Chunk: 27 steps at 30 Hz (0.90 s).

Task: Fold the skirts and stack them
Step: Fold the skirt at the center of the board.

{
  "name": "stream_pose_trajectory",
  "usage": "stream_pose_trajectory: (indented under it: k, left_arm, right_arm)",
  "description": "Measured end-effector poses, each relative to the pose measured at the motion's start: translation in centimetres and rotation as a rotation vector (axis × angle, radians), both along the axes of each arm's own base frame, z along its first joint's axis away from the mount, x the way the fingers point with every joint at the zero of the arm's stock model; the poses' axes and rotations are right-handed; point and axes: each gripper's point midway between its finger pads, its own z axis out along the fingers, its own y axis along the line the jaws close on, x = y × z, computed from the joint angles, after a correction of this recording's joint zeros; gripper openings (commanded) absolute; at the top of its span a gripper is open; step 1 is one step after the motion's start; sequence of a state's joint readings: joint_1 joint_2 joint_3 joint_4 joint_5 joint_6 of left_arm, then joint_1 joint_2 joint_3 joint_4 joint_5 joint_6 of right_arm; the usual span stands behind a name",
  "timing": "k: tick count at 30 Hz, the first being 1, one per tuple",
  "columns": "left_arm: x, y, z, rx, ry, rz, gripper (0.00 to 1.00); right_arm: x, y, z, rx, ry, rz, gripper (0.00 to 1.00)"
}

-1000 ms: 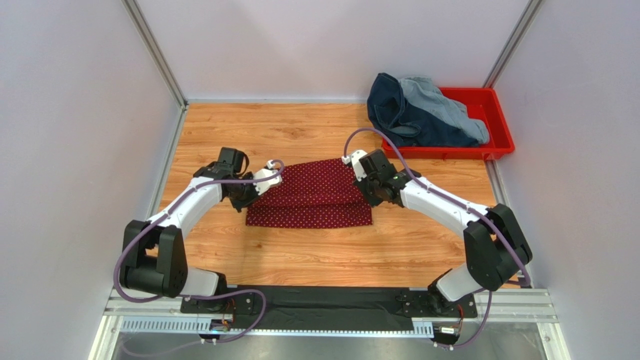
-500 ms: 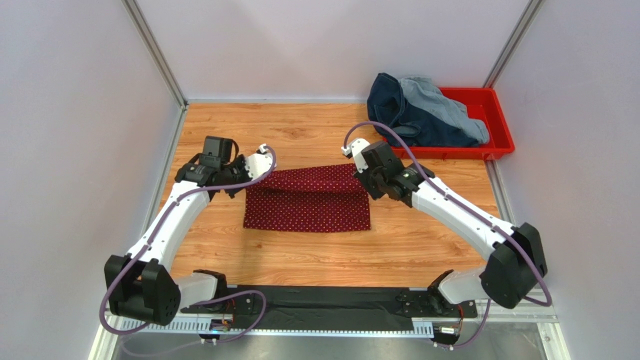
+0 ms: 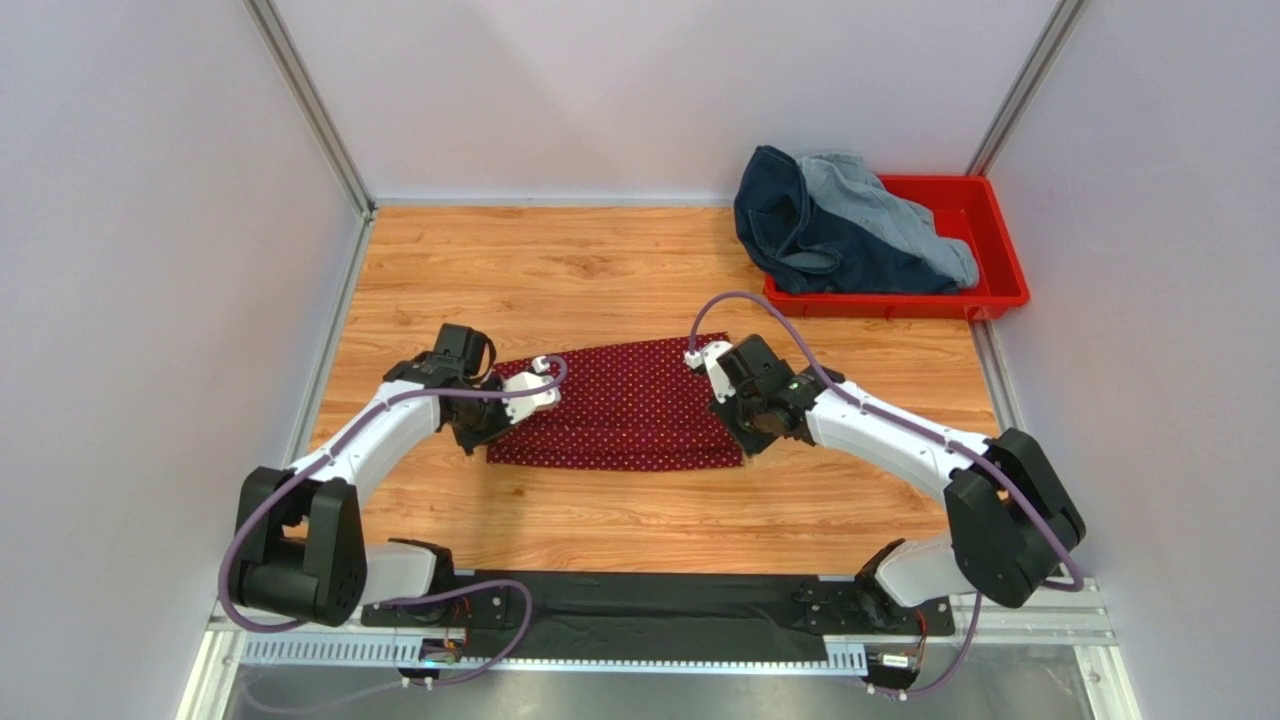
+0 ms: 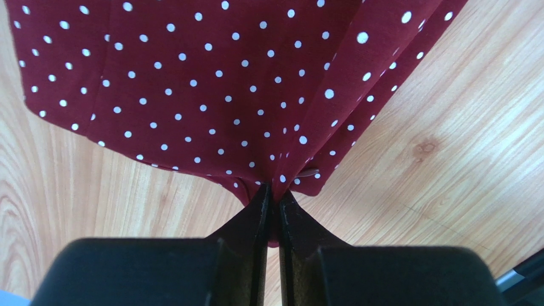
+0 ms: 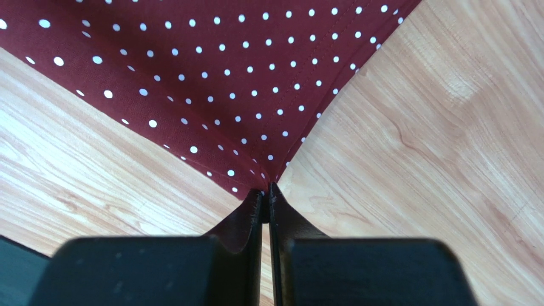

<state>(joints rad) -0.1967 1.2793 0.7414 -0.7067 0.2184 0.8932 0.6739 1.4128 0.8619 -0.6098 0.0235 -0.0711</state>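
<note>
The dotted skirt's long edge [image 3: 616,467] faces me, so I'll open my right gripper, grab the skirt's short end [image 3: 732,456] and swing it to the back before the next fold.
The dark red dotted skirt [image 3: 624,408] lies folded on the wooden table between my two grippers. My left gripper [image 3: 493,437] is shut on its left edge; the left wrist view shows the cloth [image 4: 211,83] pinched between the fingers [image 4: 258,210]. My right gripper [image 3: 747,434] is shut on the right corner; the right wrist view shows the skirt [image 5: 223,76] running into the closed fingers [image 5: 255,207]. The dark navy denim skirt [image 3: 812,225] and the light blue-grey denim skirt [image 3: 887,210] lie heaped in the back right tray.
A red plastic tray [image 3: 999,255] stands at the back right and holds the two denim skirts. Grey walls close the table on the left, back and right. Bare wood [image 3: 571,263] lies behind the dotted skirt.
Both grippers have drawn the held skirt edge toward the near side, after reaching further back half a second ago. The skirt now lies about as deep from front to back as before.
</note>
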Motion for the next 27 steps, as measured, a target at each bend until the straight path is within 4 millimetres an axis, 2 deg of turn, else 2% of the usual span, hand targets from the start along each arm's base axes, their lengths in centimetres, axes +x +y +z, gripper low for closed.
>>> stream_pose_trajectory:
  k: [1, 3, 4, 5, 6, 7, 9, 12, 16, 18, 19, 20, 21, 23, 25, 27]
  left_arm:
    - [0.0, 0.1, -0.3, 0.004, 0.006, 0.000, 0.18]
    - [0.2, 0.1, -0.4, 0.006, 0.002, -0.002, 0.34]
    - [0.2, 0.1, -0.4, 0.007, -0.001, -0.007, 0.41]
    - [0.2, 0.1, -0.3, 0.006, -0.002, -0.009, 0.53]
    - [0.2, 0.0, -0.3, 0.006, -0.003, -0.016, 0.55]
    - [-0.1, 0.0, -0.3, 0.004, 0.007, -0.021, 0.65]
    - [-0.9, 0.0, 0.1, -0.001, 0.026, -0.040, 0.75]
    - [-2.5, -0.5, 1.5, -0.030, 0.062, -0.076, 0.75]
    - [-3.1, -1.9, 4.9, -0.113, 0.058, -0.122, 0.71]
    - [-2.8, -2.8, 6.0, -0.164, 0.045, -0.106, 0.66]
    - [-2.4, -3.2, 6.2, -0.189, 0.044, -0.078, 0.62]
    - [-1.9, -3.5, 6.1, -0.208, 0.043, -0.042, 0.55]
    - [-1.2, -3.7, 5.6, -0.213, 0.052, 0.002, 0.53]
    - [0.4, -3.4, 4.1, -0.192, 0.069, 0.082, 0.51]
    - [1.3, -2.9, 2.2, -0.154, 0.096, 0.137, 0.51]
    - [1.5, -2.1, 0.2, -0.109, 0.114, 0.180, 0.52]
  right_arm:
    - [0.1, 0.1, -0.1, 0.003, -0.002, -0.004, 0.16]
    - [0.2, 0.2, -0.1, 0.010, -0.008, -0.013, 0.34]
    - [0.2, 0.2, -0.1, 0.011, -0.008, -0.014, 0.47]
    - [0.1, 0.2, -0.1, 0.014, -0.004, -0.018, 0.51]
    - [0.1, 0.1, -0.1, 0.013, -0.004, -0.017, 0.55]
    - [-0.1, 0.1, 0.0, 0.015, -0.001, -0.016, 0.59]
    - [-0.5, 0.1, 0.5, 0.025, 0.001, -0.006, 0.60]
    - [-1.7, 0.3, 2.5, 0.064, -0.015, 0.025, 0.61]
    - [-2.2, 2.2, 7.8, 0.250, -0.118, 0.084, 0.62]
    - [-2.0, 3.6, 9.9, 0.356, -0.166, 0.097, 0.54]
    - [-1.7, 4.2, 10.5, 0.397, -0.185, 0.098, 0.38]
    - [-1.4, 4.8, 10.7, 0.423, -0.198, 0.096, 0.34]
    - [-1.0, 5.2, 10.4, 0.433, -0.190, 0.082, 0.31]
    - [-0.1, 5.8, 8.2, 0.401, -0.137, 0.041, 0.27]
    - [0.3, 5.7, 4.6, 0.324, -0.059, 0.004, 0.27]
    - [-0.3, 4.9, 1.1, 0.241, 0.025, -0.032, 0.28]
